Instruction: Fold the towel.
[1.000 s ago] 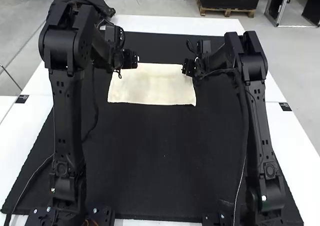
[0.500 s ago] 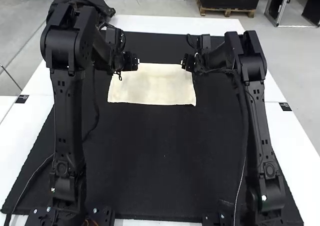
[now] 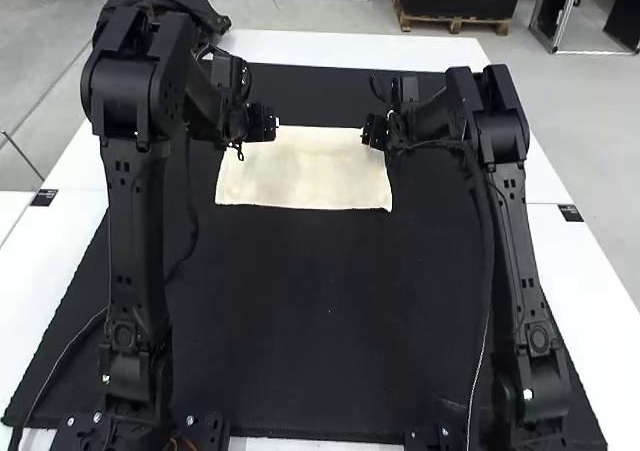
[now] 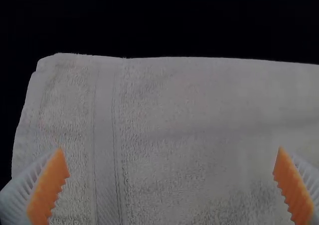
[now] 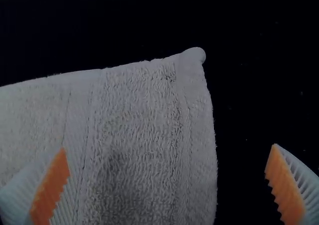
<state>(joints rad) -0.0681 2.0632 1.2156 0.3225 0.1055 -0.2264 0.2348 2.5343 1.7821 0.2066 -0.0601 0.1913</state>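
Note:
I expect the towel (image 3: 305, 171) to fold over in a rounded, gaping bend when I carry its side edge, because the weave shows a thick looped pile (image 5: 139, 125).
The cream towel (image 3: 305, 171) lies flat as a rectangle on the black mat, toward its far part. My left gripper (image 3: 268, 126) hovers at the towel's far left corner, my right gripper (image 3: 372, 134) at its far right corner. From the left wrist, the left gripper (image 4: 172, 185) stands wide open above the towel (image 4: 169, 115), nothing between its ribbed fingers but the cloth below. Seen from the right wrist, the right gripper (image 5: 167, 185) is also wide open, its fingers on either side of the towel's corner and side edge (image 5: 199, 120).
The black mat (image 3: 310, 321) spreads over the white table (image 3: 590, 261), reaching to both arm bases. Dark cables hang along both arms.
The right gripper has shifted slightly left in the high view over the towel's corner. The left gripper moved barely to the right and down, then kept still. The towel lies unchanged.

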